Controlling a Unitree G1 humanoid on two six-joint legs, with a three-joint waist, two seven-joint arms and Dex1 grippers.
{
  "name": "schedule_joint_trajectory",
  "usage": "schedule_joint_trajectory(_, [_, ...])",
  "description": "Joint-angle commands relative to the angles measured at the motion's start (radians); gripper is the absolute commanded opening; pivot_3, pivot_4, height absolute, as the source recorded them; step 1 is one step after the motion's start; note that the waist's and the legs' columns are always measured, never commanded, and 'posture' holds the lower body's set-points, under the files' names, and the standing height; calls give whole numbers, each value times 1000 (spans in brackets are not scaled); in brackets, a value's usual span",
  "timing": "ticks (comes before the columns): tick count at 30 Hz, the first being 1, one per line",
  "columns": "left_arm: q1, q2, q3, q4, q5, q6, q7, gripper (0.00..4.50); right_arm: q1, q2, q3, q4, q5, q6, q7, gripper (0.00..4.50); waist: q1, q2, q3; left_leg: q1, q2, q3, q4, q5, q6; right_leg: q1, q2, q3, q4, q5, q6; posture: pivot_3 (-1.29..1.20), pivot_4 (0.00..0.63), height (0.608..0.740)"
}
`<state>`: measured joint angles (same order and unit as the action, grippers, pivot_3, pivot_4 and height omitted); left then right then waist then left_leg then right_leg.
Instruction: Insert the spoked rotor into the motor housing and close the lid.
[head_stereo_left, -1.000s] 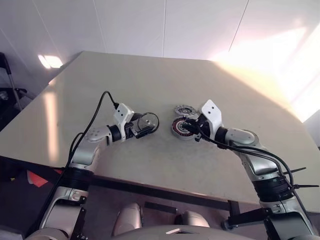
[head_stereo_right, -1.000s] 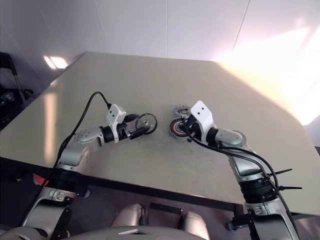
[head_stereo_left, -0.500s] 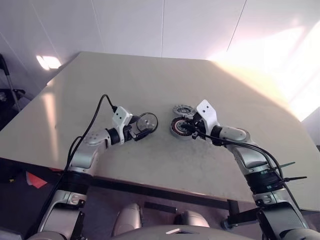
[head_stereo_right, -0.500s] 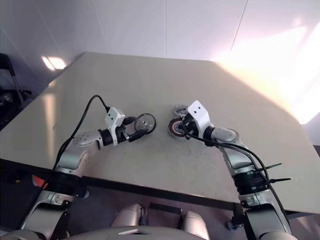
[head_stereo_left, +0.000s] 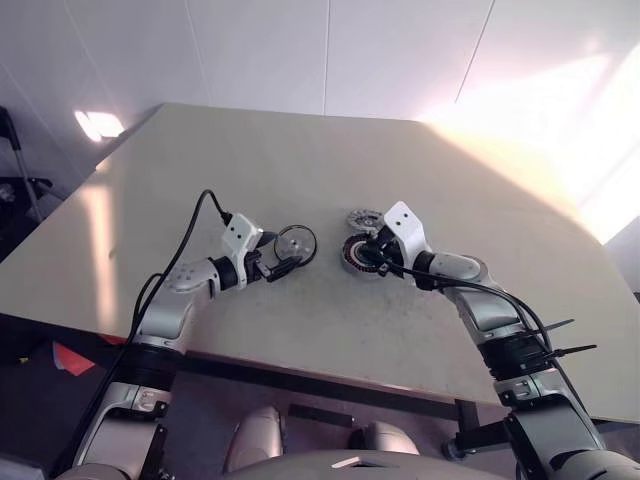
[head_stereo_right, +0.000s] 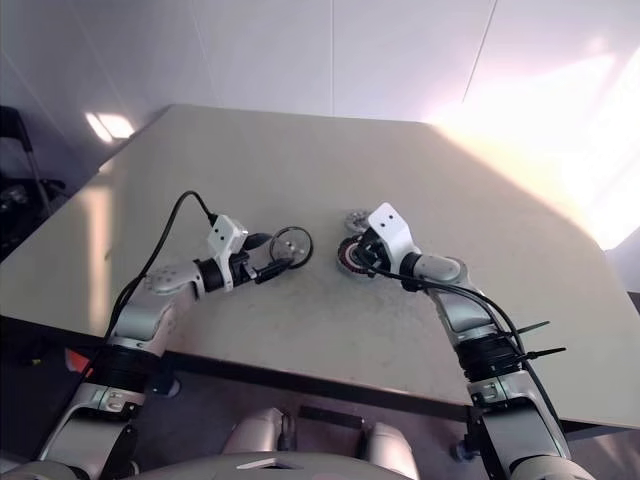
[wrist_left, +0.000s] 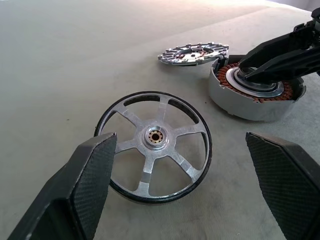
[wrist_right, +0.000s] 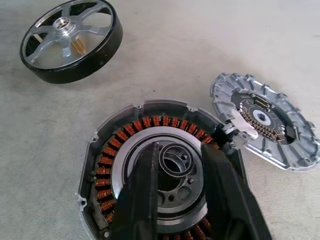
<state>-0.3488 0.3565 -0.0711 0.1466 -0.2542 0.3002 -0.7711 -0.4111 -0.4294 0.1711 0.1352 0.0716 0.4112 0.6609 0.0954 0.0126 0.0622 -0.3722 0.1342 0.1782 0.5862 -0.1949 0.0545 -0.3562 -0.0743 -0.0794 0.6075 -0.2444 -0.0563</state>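
Next, I close my right gripper's fingers and push the centre ring (wrist_right: 176, 160) down before the rotor goes in, because the centre ring sticks up from the motor housing's centre (wrist_right: 169, 184).
The spoked rotor (wrist_left: 154, 145) lies flat on the table, with a dark rim and silvery spokes. My left gripper (wrist_left: 177, 145) is open, its fingers (wrist_left: 82, 190) standing wide on either side of the rotor without touching it. The motor housing (wrist_right: 107, 165), grey outside with copper-red windings, sits to the right of the rotor (head_stereo_left: 295, 243). My right gripper (wrist_right: 177, 156) reaches into the housing, open a little, its fingertips (wrist_right: 147, 170) flanking the central hub ring. The ribbed grey lid (wrist_right: 287, 135) lies flat just beyond the housing (head_stereo_left: 357, 257), one edge by the housing's rim.
The beige table (head_stereo_left: 300, 150) has open surface all round the three parts. Its near edge (head_stereo_left: 330, 375) runs below my arms. Dark equipment (head_stereo_left: 15, 185) stands off the table's left side. Strong sunlight falls across the far right corner (head_stereo_left: 560, 130).
My right hand has moved left, further over the housing. The left arm has drawn back slightly, while the rotor, housing and lid have stayed where they were.
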Motion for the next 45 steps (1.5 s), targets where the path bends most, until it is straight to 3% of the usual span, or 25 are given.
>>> schedule_joint_trajectory(1, [-16,8,14,-19,4,-28,4,4375,2,-9,-6,-46,1,-17,12,2657,0,0,0,0,0,0,0,0,0,0,0,0,0,0,0,0,0,740])
schedule_joint_trajectory(2, [-18,8,14,-15,5,-29,4,4375,4,-11,-8,-60,5,-16,16,2954,0,0,0,0,0,0,0,0,0,0,0,0,0,0,0,0,0,740])
schedule_joint_trajectory(9, [-28,1,9,3,12,-39,4,4375,-16,-2,-40,-97,27,27,9,2954,0,0,0,-1,0,0,0,0,0,-1,0,0,0,0,0,0,0,740])
schedule_joint_trajectory(13, [-27,-1,7,6,15,-41,2,4375,-25,6,-50,-67,24,38,-12,2050,0,0,0,-1,0,0,0,0,0,-1,0,0,0,0,0,0,0,740])
schedule_joint_trajectory(16, [-26,0,8,5,17,-42,2,4375,-27,11,-51,-53,19,39,-23,959,0,0,0,-1,0,0,0,0,0,-1,0,0,0,0,0,0,0,740])
schedule_joint_trajectory(31, [-19,2,8,2,28,-45,1,4375,-37,23,-40,-19,8,60,-35,959,0,0,0,-1,0,0,0,0,0,-1,0,0,0,0,0,0,0,740])
schedule_joint_trajectory(45, [-31,9,17,22,32,-58,1,4375,82,-26,-11,-179,5,119,-7,959,1,0,0,0,0,0,0,0,0,0,0,0,0,0,0,0,0,740])
